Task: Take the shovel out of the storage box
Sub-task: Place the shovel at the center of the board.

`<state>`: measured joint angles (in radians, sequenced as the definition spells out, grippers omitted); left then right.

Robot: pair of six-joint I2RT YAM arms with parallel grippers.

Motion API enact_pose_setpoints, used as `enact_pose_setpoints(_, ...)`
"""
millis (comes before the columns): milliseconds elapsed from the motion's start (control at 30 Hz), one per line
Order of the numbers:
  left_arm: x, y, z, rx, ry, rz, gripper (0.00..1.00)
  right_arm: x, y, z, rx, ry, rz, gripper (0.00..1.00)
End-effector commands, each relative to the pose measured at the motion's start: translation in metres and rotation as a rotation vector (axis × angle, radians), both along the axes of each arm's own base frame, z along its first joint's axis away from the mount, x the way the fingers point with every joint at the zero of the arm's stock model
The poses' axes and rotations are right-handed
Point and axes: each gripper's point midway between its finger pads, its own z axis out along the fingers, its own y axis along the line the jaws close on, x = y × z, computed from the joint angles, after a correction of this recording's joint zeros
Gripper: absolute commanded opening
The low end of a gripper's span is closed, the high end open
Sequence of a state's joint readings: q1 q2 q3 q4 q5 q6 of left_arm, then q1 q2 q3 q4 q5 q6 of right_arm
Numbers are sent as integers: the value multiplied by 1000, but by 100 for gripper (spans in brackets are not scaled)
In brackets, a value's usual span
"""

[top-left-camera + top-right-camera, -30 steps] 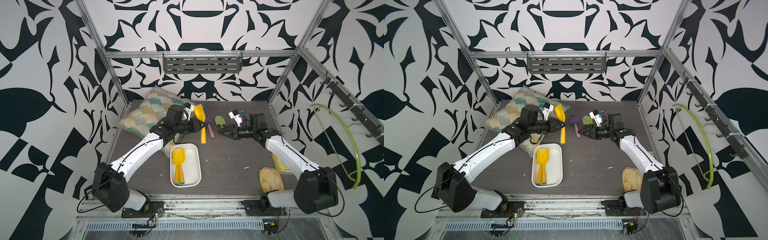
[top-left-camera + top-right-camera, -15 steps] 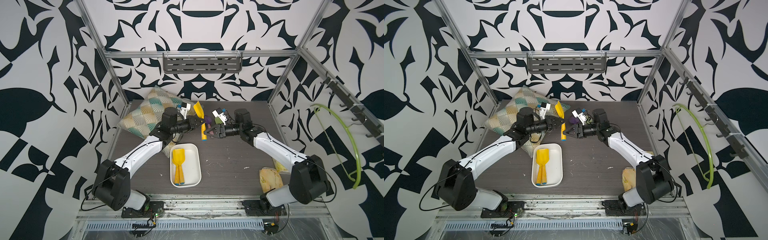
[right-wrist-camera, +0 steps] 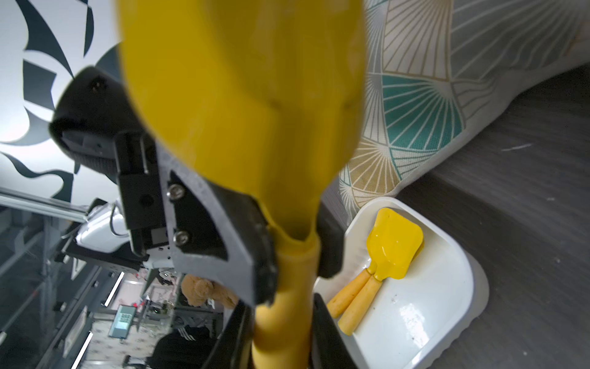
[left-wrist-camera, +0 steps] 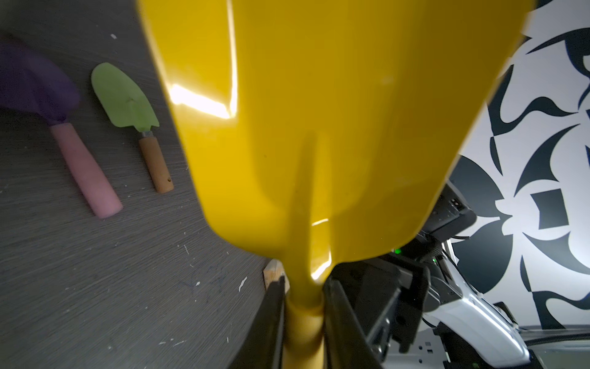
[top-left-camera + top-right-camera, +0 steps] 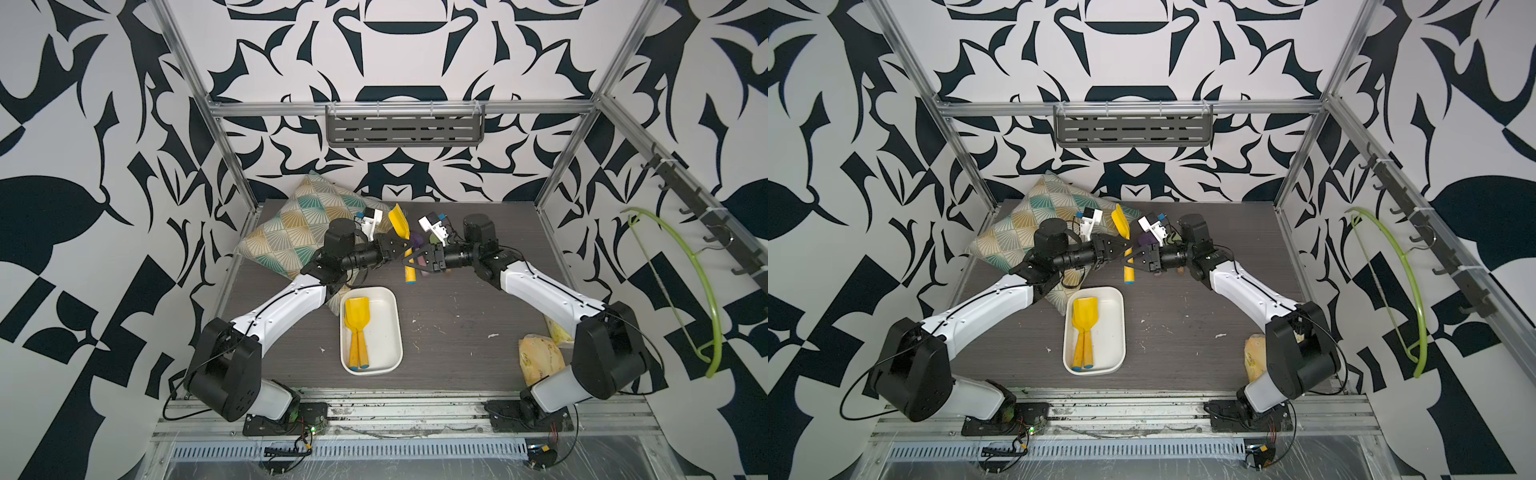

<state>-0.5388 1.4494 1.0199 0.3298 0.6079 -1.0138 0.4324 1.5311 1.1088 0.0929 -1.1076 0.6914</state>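
I open my left gripper and take the next shovel (image 5: 362,326) from the storage box with it, because my right gripper is holding the yellow shovel's handle (image 5: 410,271) below my left gripper.
A yellow shovel (image 5: 399,222) (image 5: 1120,222) hangs blade-up in the air behind the storage box. My left gripper (image 5: 400,245) (image 4: 303,287) is shut on its neck just under the blade (image 4: 319,111). From the opposite side my right gripper (image 5: 407,261) (image 3: 281,319) is shut on its handle (image 5: 1128,272), just below the left fingers (image 3: 217,230). The white storage box (image 5: 384,328) (image 5: 1113,328) (image 3: 472,287) lies on the table nearer the front. Two more yellow shovels (image 5: 357,320) (image 3: 392,246) lie stacked inside it.
A purple shovel with a pink handle (image 4: 86,169) and a green trowel with a wooden handle (image 4: 127,96) lie on the table under the arms. A patterned cushion (image 5: 291,224) sits at the back left, yellowish bags (image 5: 540,357) at the front right, a green hoop (image 5: 702,282) on the right wall.
My right gripper has swung left from the green and purple tools to the shovel that the left gripper holds, and has shut on its handle. The left arm has shifted a little.
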Motion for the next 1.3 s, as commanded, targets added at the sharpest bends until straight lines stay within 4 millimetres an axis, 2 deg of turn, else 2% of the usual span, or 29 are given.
enact_pose_setpoints(0,-2,-3,5,-25,-10,-16,0,-5,3,20,20,-103,28,7)
enact_pose_setpoints(33,-2,-2,3,-22,-7,-18,9,-5,2,18,11,-102,26,3)
enact_pose_setpoints(67,-2,-2,1,-13,-1,-15,31,-6,1,17,1,-106,25,1)
enact_pose_setpoints(200,-3,2,-11,46,15,3,61,-9,-9,3,-124,-117,-2,0)
enact_pose_setpoints(267,-2,9,-21,116,40,36,75,-4,-25,-15,-284,-118,-60,0)
enact_pose_setpoints(300,-2,13,-27,159,55,47,78,-1,-34,-20,-342,-116,-86,0)
enact_pose_setpoints(400,-2,27,-49,253,114,107,81,14,-75,-43,-573,-95,-223,0)
enact_pose_setpoints(533,-10,37,-79,365,189,112,81,35,-148,-79,-1026,-146,-389,0)
enact_pose_setpoints(633,-16,44,-96,428,216,117,80,46,-179,-94,-1222,-134,-421,0)
enact_pose_setpoints(800,-23,63,-112,539,232,150,79,75,-201,-116,-1346,-81,-426,0)
enact_pose_setpoints(967,-34,72,-120,575,243,150,78,99,-222,-150,-1533,-23,-358,0)
enact_pose_setpoints(1267,-50,85,-135,599,265,157,78,133,-244,-180,-1526,87,-400,0)
